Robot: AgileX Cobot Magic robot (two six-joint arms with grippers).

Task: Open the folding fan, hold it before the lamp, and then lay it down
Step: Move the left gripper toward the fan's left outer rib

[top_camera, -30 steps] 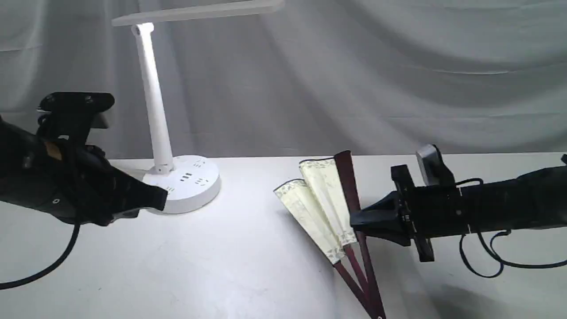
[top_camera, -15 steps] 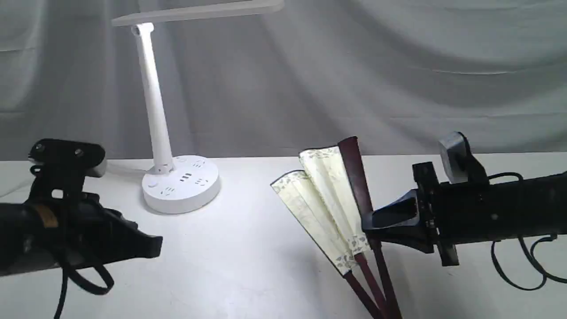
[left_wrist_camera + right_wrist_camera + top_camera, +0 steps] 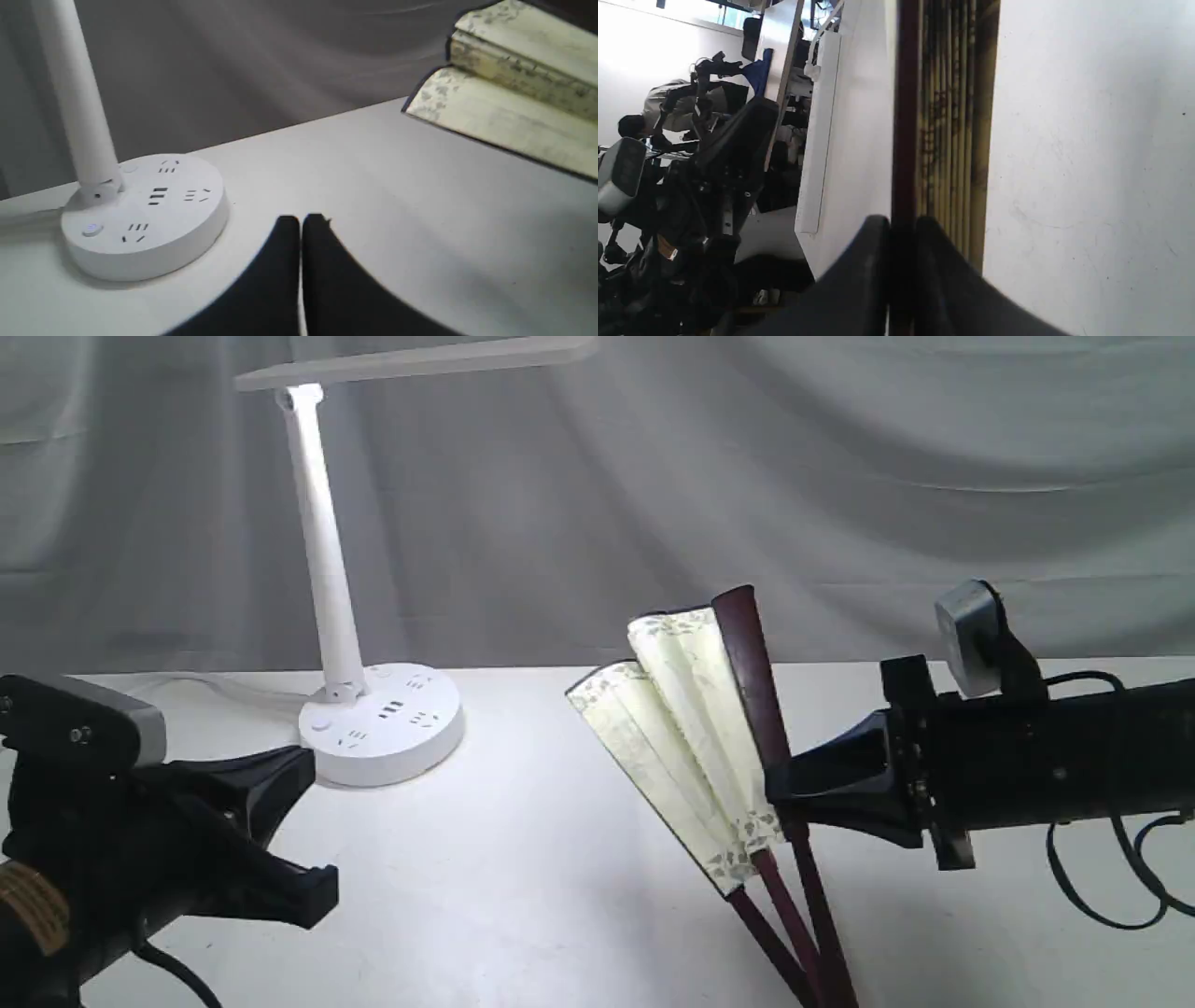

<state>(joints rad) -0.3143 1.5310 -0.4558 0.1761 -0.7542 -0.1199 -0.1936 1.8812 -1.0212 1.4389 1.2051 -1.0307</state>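
Note:
I should open my left gripper and grab the opposite outer rib to spread the folding fan's cream pleats, which sit bunched with only the maroon rib held.
The folding fan is partly spread into two cream pleated stacks beside a dark maroon outer rib. It stands steeply tilted over the table's right half, and its lower ribs run out of the bottom of the exterior view. My right gripper is shut on that maroon rib, beside the lower end of the leaf. The white lamp stands at the back left on its round socket base, with its bar head up high. My left gripper is held well above the table at the front left, near the base, its fingertips pressed together on nothing.
A grey draped cloth hangs behind the white table. The lamp's cord trails left from the base. A black cable loops under the right arm. Past the table edge, the right wrist view shows a room with equipment.
The right gripper has raised the fan and carried it slightly right. The left arm has mainly turned its gripper, which stays near the front left of the lamp base.

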